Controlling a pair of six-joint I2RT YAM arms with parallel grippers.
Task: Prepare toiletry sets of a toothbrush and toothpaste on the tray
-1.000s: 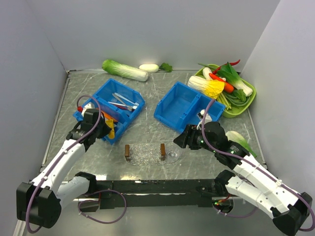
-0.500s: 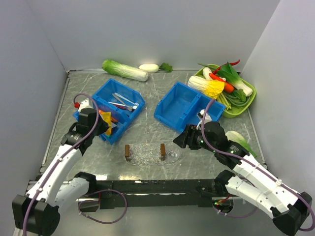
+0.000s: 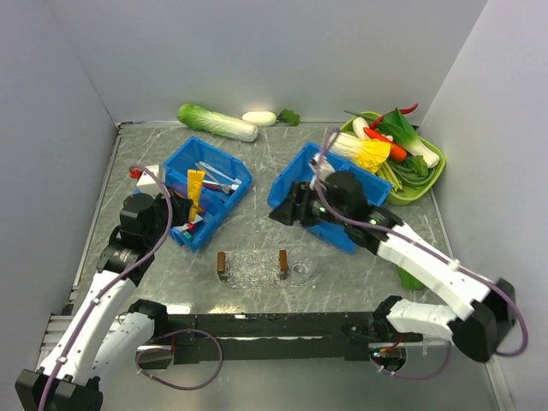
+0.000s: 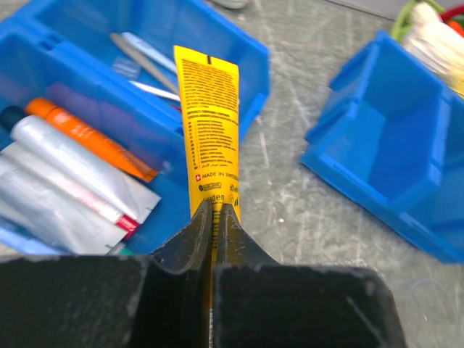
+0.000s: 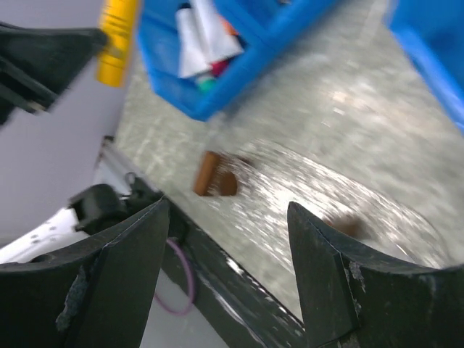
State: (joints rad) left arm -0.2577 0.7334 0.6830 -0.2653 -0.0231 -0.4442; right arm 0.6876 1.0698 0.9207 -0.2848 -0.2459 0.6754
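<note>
My open right gripper should go on, because the yellow tube's far end (image 3: 196, 178) sticks out free of my left gripper. It should move on toward that end before it closes there.
My left gripper (image 3: 182, 208) (image 4: 212, 212) is shut on a yellow toothpaste tube (image 3: 196, 188) (image 4: 210, 116) and holds it raised over the left blue bin (image 3: 233, 160). That bin holds pale toothbrushes (image 3: 216, 175) (image 4: 142, 62) in its far part and several white and orange tubes (image 4: 69, 170) in its near part. The clear oval tray (image 3: 253, 268) (image 5: 312, 192), with brown handles (image 3: 222, 265), lies on the table in front of both bins. My right gripper (image 3: 288, 213) (image 5: 226, 210) is open and empty, above the near left corner of the right blue bin (image 3: 321, 163).
A green tray of vegetables (image 3: 432, 175) stands at the back right. A long cabbage (image 3: 217, 122) and a white vegetable (image 3: 259, 118) lie along the back wall. Grey walls close in on three sides.
My left gripper has lifted the yellow tube up out of the left bin's near part. My right arm has swung from the tray's right end back and left to the right bin.
</note>
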